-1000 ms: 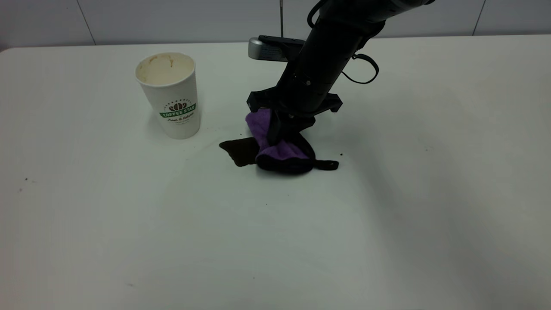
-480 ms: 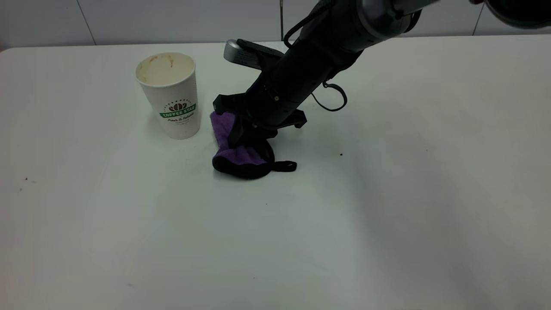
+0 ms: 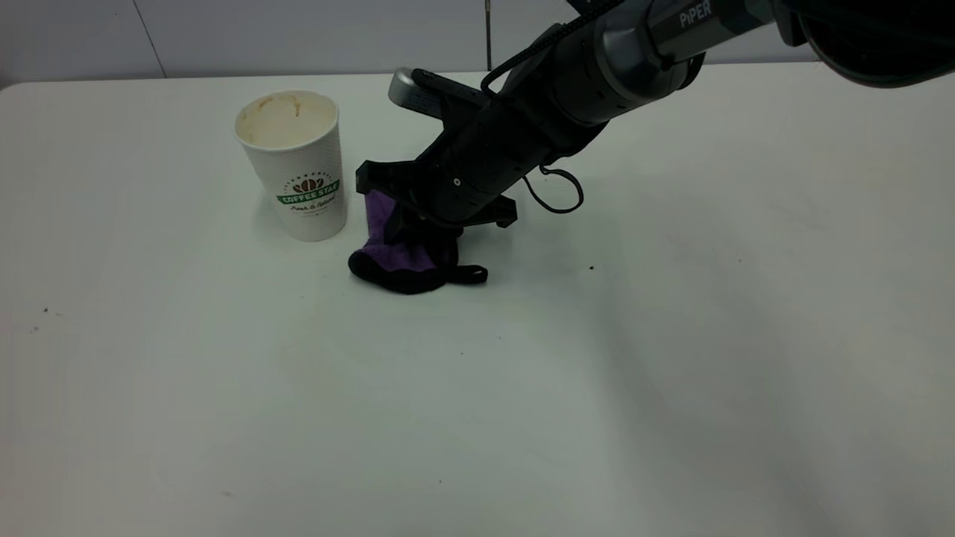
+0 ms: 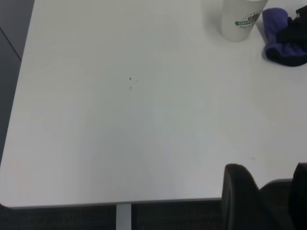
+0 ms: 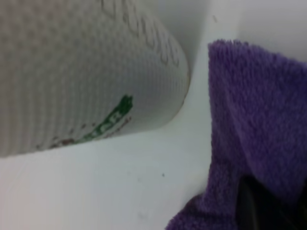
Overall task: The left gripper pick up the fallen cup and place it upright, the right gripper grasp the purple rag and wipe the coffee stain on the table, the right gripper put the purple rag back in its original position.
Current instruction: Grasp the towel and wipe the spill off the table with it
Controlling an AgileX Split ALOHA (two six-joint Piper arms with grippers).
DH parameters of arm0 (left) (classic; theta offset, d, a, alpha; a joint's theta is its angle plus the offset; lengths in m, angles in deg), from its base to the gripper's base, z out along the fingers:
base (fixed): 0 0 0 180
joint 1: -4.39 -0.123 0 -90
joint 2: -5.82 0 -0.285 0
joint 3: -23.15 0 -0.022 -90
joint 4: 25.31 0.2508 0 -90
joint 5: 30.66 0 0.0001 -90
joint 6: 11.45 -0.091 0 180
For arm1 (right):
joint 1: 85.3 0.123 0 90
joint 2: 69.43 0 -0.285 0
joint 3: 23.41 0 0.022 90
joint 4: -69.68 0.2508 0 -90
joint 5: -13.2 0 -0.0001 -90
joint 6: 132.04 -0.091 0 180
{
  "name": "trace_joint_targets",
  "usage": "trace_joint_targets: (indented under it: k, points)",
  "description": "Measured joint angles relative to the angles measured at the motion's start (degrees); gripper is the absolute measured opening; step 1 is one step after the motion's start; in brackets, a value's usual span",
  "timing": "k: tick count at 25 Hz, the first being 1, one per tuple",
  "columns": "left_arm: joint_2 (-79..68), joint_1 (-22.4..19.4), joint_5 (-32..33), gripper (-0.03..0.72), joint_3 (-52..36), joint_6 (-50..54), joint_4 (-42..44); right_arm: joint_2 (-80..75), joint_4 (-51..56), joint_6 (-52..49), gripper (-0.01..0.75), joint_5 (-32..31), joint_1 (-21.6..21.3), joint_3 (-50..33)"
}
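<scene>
The upright cup's base [image 3: 318, 225] is in the way close beside the purple rag. Next, my right gripper wipes back, away from the cup, toward the rag's original position [image 3: 761, 228].
The cup [image 3: 292, 168] stands upright on the table [image 3: 671, 335], white with a green "COFFEE STAR" banner and a stained cream inside. My right gripper [image 3: 406, 240] is shut on the purple rag [image 3: 403, 259] and presses it onto the table just right of the cup. No coffee stain shows; the spot under the rag is hidden. In the right wrist view the rag [image 5: 254, 120] lies close beside the cup [image 5: 86, 72]. My left gripper [image 4: 268, 168] is open and empty over the table's near left edge, far from the cup [image 4: 240, 19] and the rag [image 4: 283, 38].
The rag's black loop tab [image 3: 470, 275] trails to the right on the table. A tiny dark speck [image 3: 591, 267] lies right of the rag and others [image 3: 45, 310] at the far left. The right arm's cable [image 3: 556, 195] loops just right of the wrist.
My right gripper has dragged the rag leftward across the dark stain toward the cup. The stain, visible a second ago, no longer shows. The cup has not moved.
</scene>
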Motion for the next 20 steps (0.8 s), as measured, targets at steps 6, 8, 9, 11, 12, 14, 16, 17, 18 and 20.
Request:
trace_joint_targets:
  k: [6,8,9,11,12,14,16,17,18,20]
  points:
    - [0.0,0.0,0.0,0.283,0.0,0.0,0.0,-0.47,1.53,-0.19,0.063,6.98,0.0,0.0]
    - [0.0,0.0,0.0,0.283,0.0,0.0,0.0,-0.57,1.6,-0.19,0.063,9.82,-0.05,0.0]
    - [0.0,0.0,0.0,0.283,0.0,0.0,0.0,-0.57,1.6,-0.19,0.063,10.59,-0.19,0.0]
    - [0.0,0.0,0.0,0.283,0.0,0.0,0.0,-0.68,1.6,-0.19,0.065,10.91,-0.71,0.0]
    - [0.0,0.0,0.0,0.283,0.0,0.0,0.0,-0.68,1.6,-0.19,0.065,10.22,-1.12,0.0]
    - [0.0,0.0,0.0,0.283,0.0,0.0,0.0,-0.68,1.05,-0.19,0.065,7.38,-2.32,0.0]
    - [0.0,0.0,0.0,0.283,0.0,0.0,0.0,-0.57,-0.01,-0.35,0.065,3.14,-3.84,0.11]
    - [0.0,0.0,0.0,0.283,0.0,0.0,0.0,-0.45,-0.95,-0.62,0.065,0.42,-4.64,0.11]
    - [0.0,0.0,0.0,0.283,0.0,0.0,0.0,-0.3,-2.11,-1.04,0.065,-2.32,-5.39,0.11]
    - [0.0,0.0,0.0,0.283,0.0,0.0,0.0,-0.12,-4.35,-2.23,0.065,-6.62,-6.22,0.29]
